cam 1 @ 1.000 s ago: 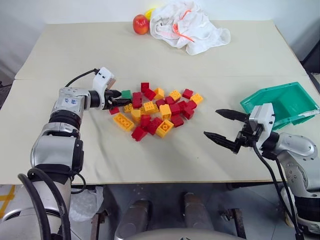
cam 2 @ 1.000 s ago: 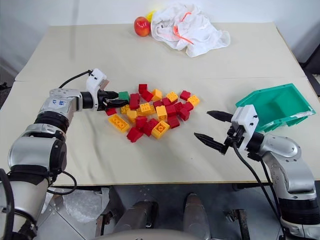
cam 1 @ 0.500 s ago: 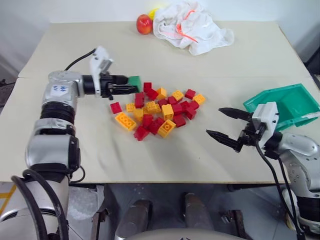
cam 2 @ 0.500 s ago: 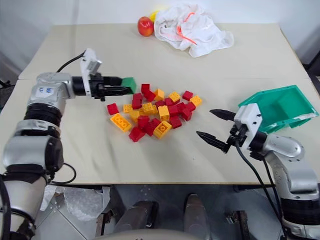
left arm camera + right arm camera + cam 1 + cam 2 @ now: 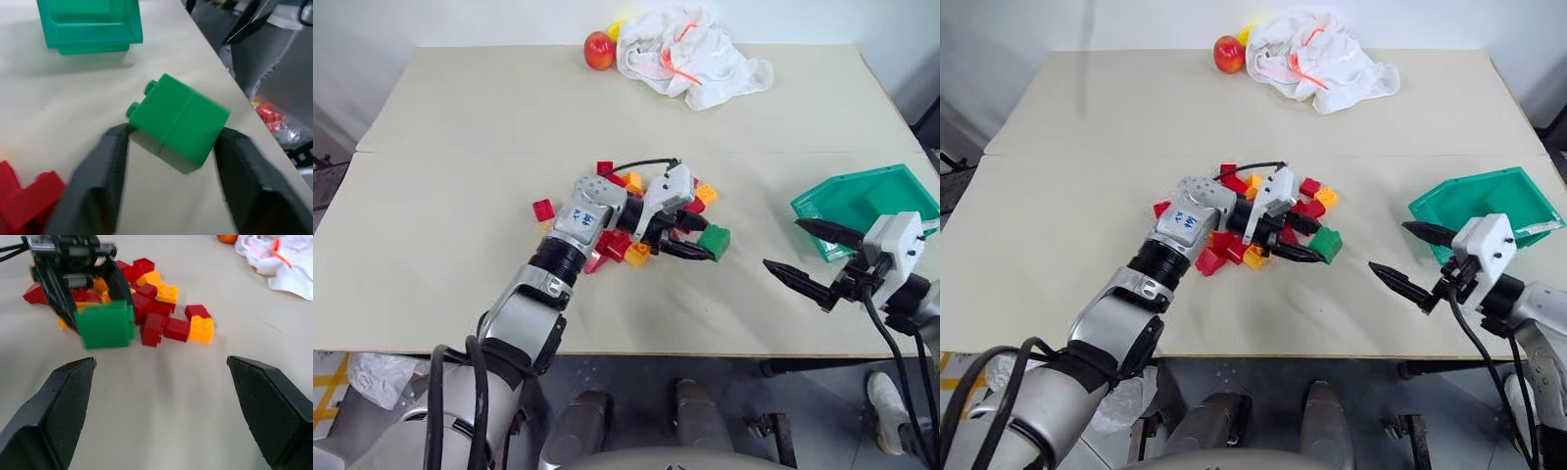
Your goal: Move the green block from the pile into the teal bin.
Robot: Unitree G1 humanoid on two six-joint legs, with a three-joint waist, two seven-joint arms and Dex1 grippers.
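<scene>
Next, my left gripper should open first, because its fingers are still closed on the green block (image 5: 715, 242). Then my right gripper should take the block to the teal bin (image 5: 864, 201).
The green block (image 5: 716, 241) sits tilted just past the right edge of the pile (image 5: 1312, 191) of red and orange-yellow bricks, low over the table. My left gripper (image 5: 703, 241) reaches across the pile and points right. Its jaws are closed on the block, holding it between the tips. The left wrist view has the block (image 5: 178, 122) skewed between the two fingers, with the teal bin (image 5: 90, 27) beyond it. The teal bin (image 5: 867, 196) stands at the table's right edge. My right gripper (image 5: 783, 245) hovers open and empty just in front of the bin, facing the block.
A red apple (image 5: 599, 49) and a crumpled white cloth (image 5: 690, 49) lie at the table's far edge. One red brick (image 5: 543, 209) lies apart on the pile's left. Bare tabletop separates the block from the bin.
My left gripper swung right, from the pile's left side across to its right side, carrying the green block, and its jaws are still closed on the block. My right gripper drew back toward the bin.
</scene>
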